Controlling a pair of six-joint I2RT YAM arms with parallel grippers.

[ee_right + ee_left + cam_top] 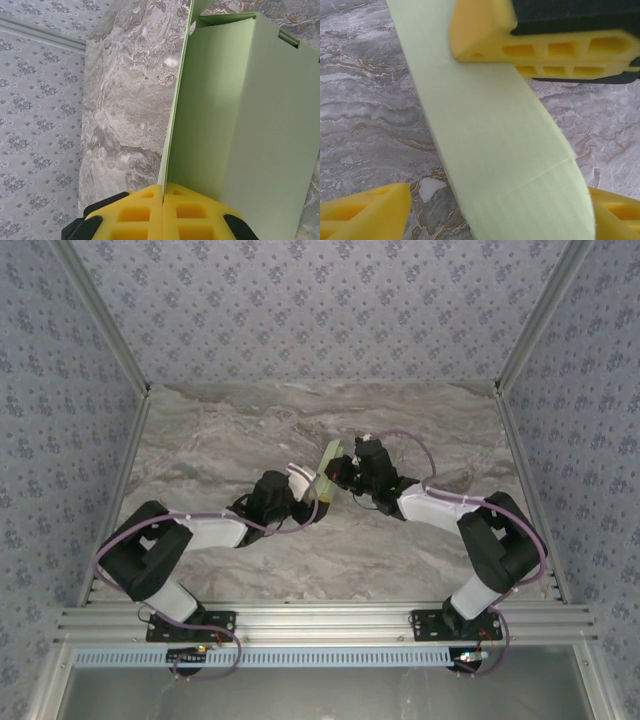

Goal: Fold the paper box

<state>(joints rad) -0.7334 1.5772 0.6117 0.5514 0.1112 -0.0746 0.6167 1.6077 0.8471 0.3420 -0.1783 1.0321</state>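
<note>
The robot's right gripper is on the box's long panel (pixel 470 110), short of the far flap, so the left gripper should hold the box's near end before the right gripper takes that flap.
The paper box (pixel 328 464) is pale green card, partly folded and held up above the middle of the marble table (pixel 220 430). My right gripper (pixel 346 474) is shut on it. In the right wrist view, that gripper (pixel 163 192) pinches one thin panel edge-on, and the box's folded walls (pixel 240 125) rise to its right. My left gripper (pixel 306 490) sits just left of the box. It is open in the left wrist view (pixel 495 212), where a long creased green panel (pixel 490 135) runs between its spread yellow fingers (pixel 375 210). The right gripper's yellow fingers (pixel 545 50) clamp that panel's upper part.
Patterned walls enclose the marble table on three sides, with metal rails (pixel 135 455) along the left and right edges. Bare marble (pixel 125 100) lies beyond and around both grippers. The arm bases stand at the near edge, on an aluminium frame (pixel 320 622).
</note>
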